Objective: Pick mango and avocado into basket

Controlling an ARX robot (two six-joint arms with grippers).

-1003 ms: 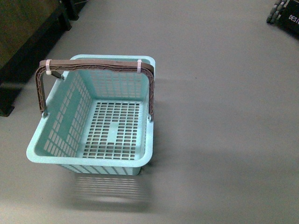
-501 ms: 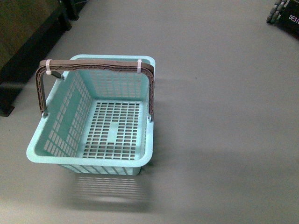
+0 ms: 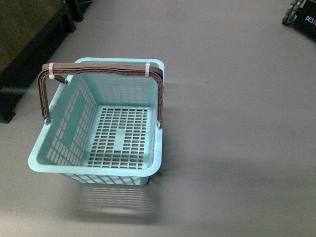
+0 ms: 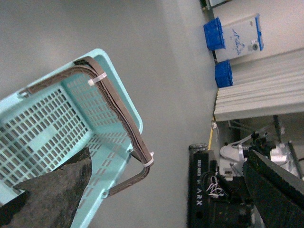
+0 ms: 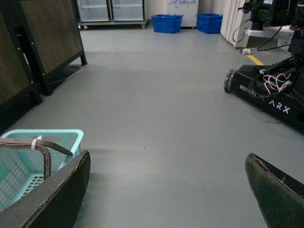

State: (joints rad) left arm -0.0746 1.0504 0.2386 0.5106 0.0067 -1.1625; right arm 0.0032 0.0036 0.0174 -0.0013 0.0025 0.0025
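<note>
I expect the light turquoise basket (image 3: 114, 129) to hang with its opening up when I lift it, because the brown handle meets the basket's rim (image 3: 159, 123) halfway along both sides.
The light turquoise basket (image 3: 74, 163) stands empty on the grey floor in the front view, its brown handle (image 3: 98, 68) raised and tied with white zip ties. It also shows in the left wrist view (image 4: 121, 99) and at the edge of the right wrist view (image 5: 71, 135). My left gripper (image 4: 166, 190) is open and empty, still well away from the basket's handle. My right gripper (image 5: 166, 190) is open and empty over bare floor, away from the basket. No mango and no avocado is in view. Neither gripper shows in the front view.
Dark wooden furniture (image 3: 24, 44) stands at the far left. A black wheeled ARX robot base (image 5: 270, 95) sits on the floor at the right. Blue crates (image 5: 166, 23) and glass-door cabinets line the far wall.
</note>
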